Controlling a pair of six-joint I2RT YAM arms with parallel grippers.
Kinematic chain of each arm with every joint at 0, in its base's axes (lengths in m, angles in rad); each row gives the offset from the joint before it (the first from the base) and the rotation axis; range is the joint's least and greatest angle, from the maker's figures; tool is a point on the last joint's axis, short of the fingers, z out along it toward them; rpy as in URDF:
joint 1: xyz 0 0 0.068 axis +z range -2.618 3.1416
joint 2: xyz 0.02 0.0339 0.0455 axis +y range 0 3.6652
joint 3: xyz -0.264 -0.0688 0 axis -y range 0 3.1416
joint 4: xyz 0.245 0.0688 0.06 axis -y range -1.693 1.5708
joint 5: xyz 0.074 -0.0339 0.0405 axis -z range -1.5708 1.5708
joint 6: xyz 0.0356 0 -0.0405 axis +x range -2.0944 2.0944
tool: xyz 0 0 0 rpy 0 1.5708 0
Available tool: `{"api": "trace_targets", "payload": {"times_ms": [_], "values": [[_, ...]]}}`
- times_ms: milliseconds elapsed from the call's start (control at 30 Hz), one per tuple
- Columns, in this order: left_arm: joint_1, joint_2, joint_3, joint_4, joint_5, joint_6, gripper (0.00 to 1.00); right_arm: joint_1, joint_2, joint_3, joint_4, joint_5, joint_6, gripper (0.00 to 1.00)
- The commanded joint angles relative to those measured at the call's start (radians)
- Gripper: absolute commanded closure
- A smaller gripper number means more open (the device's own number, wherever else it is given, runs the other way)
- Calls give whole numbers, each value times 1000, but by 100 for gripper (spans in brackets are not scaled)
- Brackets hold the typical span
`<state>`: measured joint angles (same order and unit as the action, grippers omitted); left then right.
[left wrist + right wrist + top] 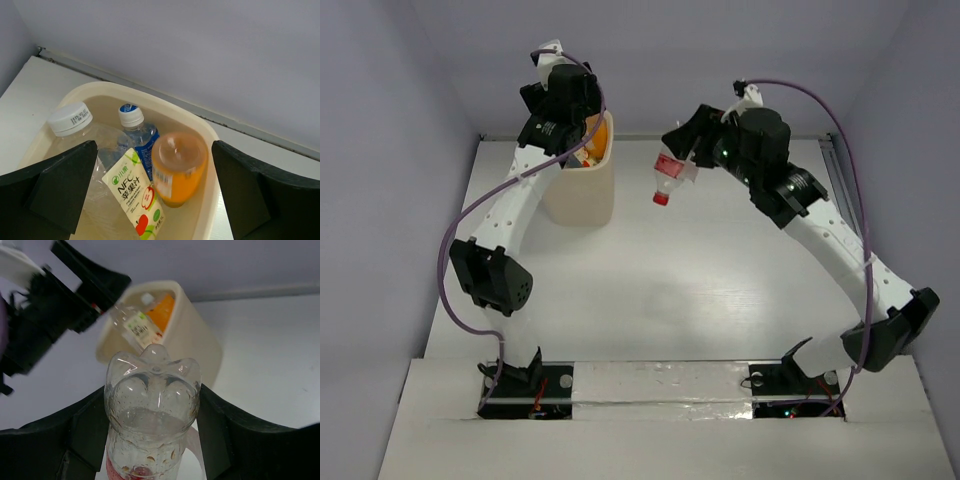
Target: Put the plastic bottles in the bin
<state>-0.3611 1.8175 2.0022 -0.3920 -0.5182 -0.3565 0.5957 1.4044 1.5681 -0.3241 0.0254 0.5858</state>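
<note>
The robot's empty left gripper is hovering over the cream bin's opening (590,150), so it should move out of the way before the right gripper lowers the red-labelled bottle (670,168) in.
The cream bin (582,195) stands at the back left. My left gripper (575,120) hovers over its mouth, open with nothing between the fingers (60,185). Inside the bin (200,125) lie a clear bottle with a white cap (70,119) and a white fruit-print label, a blue-labelled bottle (136,131) (137,197) and an orange bottle (179,165). Right of the bin, in the air, my right gripper (685,152) is shut on the red-labelled bottle (669,178), red cap pointing down. In the right wrist view that bottle's clear base (152,390) faces the camera between the fingers of the right gripper (152,415).
The bin (195,340) is beyond the held bottle in the right wrist view, with the left arm (55,310) above its left side. The back wall runs just behind the bin. A metal rail (840,175) lines the table's right edge.
</note>
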Motion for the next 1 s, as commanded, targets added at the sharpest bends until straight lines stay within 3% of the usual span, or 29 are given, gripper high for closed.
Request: {"api": "trace_targets", "payload": {"times_ms": [0,100,233,333,500,800,867,967], "values": [[2,-93,72,-3,33,10,1,-5,102,142,86,-47,51,34],[2,-162,87,-47,84,-19,1,18,218,277,149,-44,83,34],[2,-315,-102,-28,180,-90,1,65,396,496,184,-24,72,34],[2,-498,-262,-8,216,-150,1,104,568,781,172,60,28,33],[2,-662,-414,-70,274,-203,1,130,847,1059,169,149,-93,33],[2,-846,-525,-195,310,-185,1,234,950,945,306,289,-564,28],[2,-866,-529,-206,308,-183,1,256,932,855,365,333,-616,23],[2,-877,-542,-200,331,-194,1,279,943,852,364,393,-675,11]]}}
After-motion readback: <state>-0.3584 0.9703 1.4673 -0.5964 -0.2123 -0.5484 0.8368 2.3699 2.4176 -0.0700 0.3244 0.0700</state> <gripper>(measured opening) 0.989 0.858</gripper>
